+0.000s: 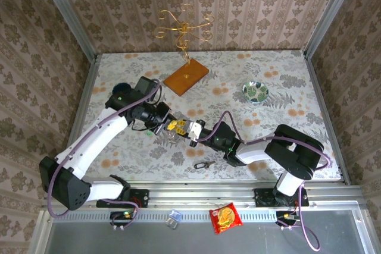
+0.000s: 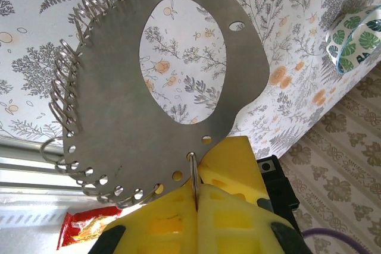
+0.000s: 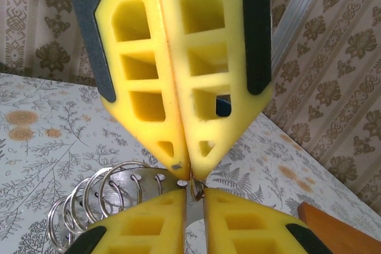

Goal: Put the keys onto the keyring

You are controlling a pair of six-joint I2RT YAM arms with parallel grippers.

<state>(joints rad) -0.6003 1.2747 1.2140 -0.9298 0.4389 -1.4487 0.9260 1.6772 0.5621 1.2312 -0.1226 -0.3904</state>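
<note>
The thin loop (image 2: 193,173) in my left gripper is crooked to my right gripper, so my right gripper should hold the loop (image 3: 197,190) while my left gripper takes it straight on.
The keyring (image 2: 113,111) is a flat silvery hoop with an oval opening, its rim punched with holes that carry several wire loops (image 3: 89,206). It hangs above the table, face-on in the left wrist view. My left gripper (image 2: 196,203) is shut on one thin loop that passes through a rim hole. My right gripper (image 3: 193,206) meets it tip to tip (image 1: 191,130), its pads a narrow slit apart with the hoop's edge between them. The left gripper (image 3: 189,173) comes in from above in the right wrist view. One small dark key (image 1: 203,164) lies on the table near the front.
A green-patterned bowl (image 1: 255,91) sits at the right. The gold wire stand (image 1: 184,27) rises from an orange base (image 1: 186,77) at the back. A dark blue mug (image 1: 121,89) stands by the left arm. A red snack packet (image 1: 225,217) lies beyond the front rail.
</note>
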